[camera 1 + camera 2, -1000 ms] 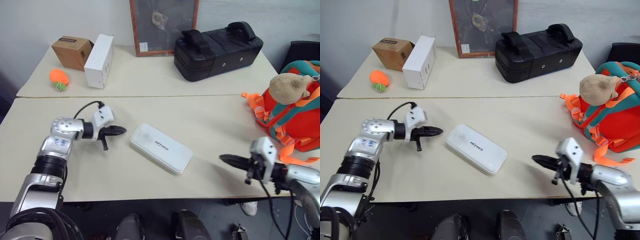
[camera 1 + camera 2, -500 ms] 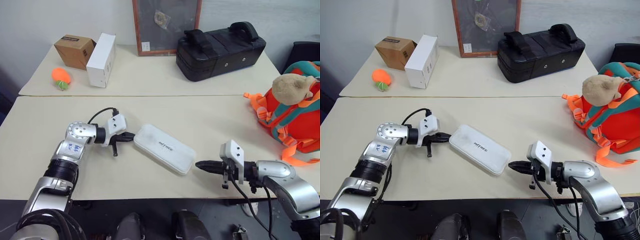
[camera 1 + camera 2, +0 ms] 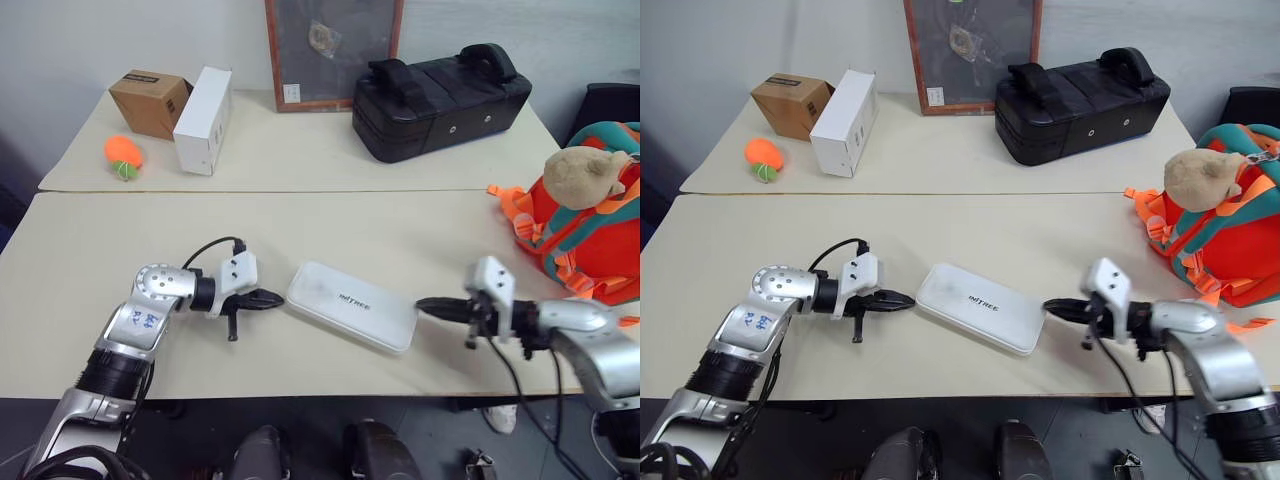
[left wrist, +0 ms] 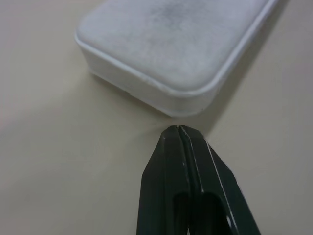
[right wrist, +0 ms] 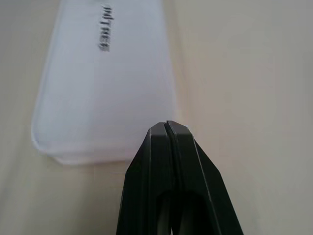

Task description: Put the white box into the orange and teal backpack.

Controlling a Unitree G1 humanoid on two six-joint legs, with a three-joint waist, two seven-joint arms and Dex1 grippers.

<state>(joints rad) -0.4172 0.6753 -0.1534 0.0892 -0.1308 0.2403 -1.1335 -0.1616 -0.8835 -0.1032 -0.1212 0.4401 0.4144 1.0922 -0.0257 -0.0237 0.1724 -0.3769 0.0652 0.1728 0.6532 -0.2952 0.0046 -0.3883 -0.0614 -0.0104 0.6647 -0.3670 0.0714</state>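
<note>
The white box (image 3: 352, 306) lies at a slant to the robot's left gripper, so the robot should first push it gently until it is straight, then open the left gripper and grasp the end (image 3: 301, 288) beside that gripper.
The white box (image 3: 352, 305) lies flat on the near table, its dark lettering up, between my two grippers. My left gripper (image 3: 277, 298) is shut and empty, its tip a small gap off the box's left end (image 4: 146, 54). At the box's right end (image 5: 102, 88), my right gripper (image 3: 424, 304) is shut too, its tip right at the corner; contact is unclear. The orange and teal backpack (image 3: 590, 235) stands at the table's right edge with a tan plush toy (image 3: 583, 170) on top.
On the far table stand a black hard case (image 3: 435, 98), a framed board (image 3: 333, 50), a white carton (image 3: 202, 106), a brown cardboard box (image 3: 148, 102) and an orange ball (image 3: 120, 155). The near table's front edge runs just below the box.
The white box has slid right, toward the backpack. My left gripper followed it and now sits just off its end. My right gripper came in to the box, then drew back right with it.
</note>
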